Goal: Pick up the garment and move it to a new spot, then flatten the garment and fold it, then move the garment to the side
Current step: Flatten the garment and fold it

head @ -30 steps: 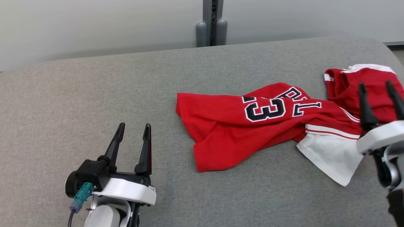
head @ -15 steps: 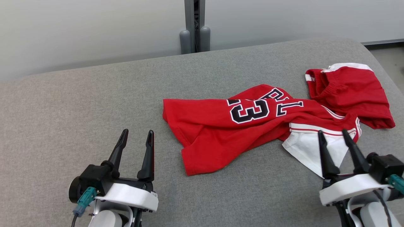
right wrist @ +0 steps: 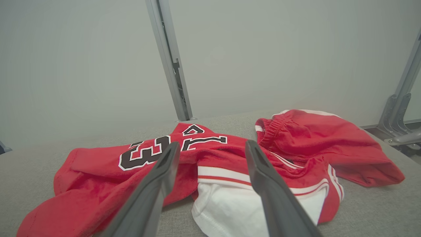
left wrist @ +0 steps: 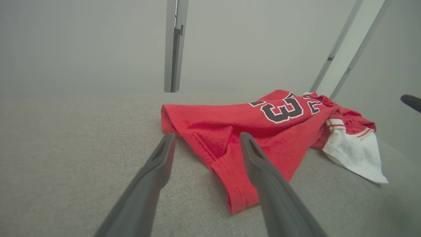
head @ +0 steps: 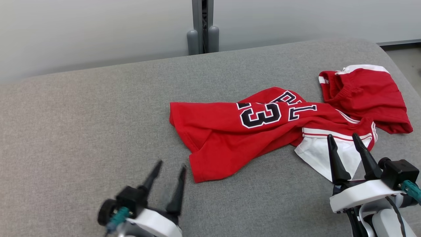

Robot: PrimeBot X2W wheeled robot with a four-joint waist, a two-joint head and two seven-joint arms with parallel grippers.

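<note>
I expect the jersey (head: 256,122) to slide off and leave the folded red piece behind when I pull the hem corner, because the red piece has its own gathered waistband (head: 340,91).
A crumpled red garment (head: 230,128) with black-and-white lettering and a white panel (head: 324,154) lies on the grey padded surface (head: 82,115), right of centre. My left gripper (head: 171,166) is open at the lower left, fingertips just short of the garment's near red corner (left wrist: 235,194). At the lower right, my right gripper (head: 342,136) stands open with its fingertips over the white panel (right wrist: 223,210). Nothing is between either pair of fingers. The garment (right wrist: 296,138) bunches toward the right edge.
A grey metal post (head: 202,26) stands against the pale wall behind the surface. The surface's rounded right corner (head: 388,52) drops off near the garment. A metal bracket (right wrist: 398,121) sits low at the far right in the right wrist view.
The left gripper has moved right and down toward the garment's near corner and is blurred. Earlier the right gripper came down from the garment's right end to the white panel; the camera shifted too.
</note>
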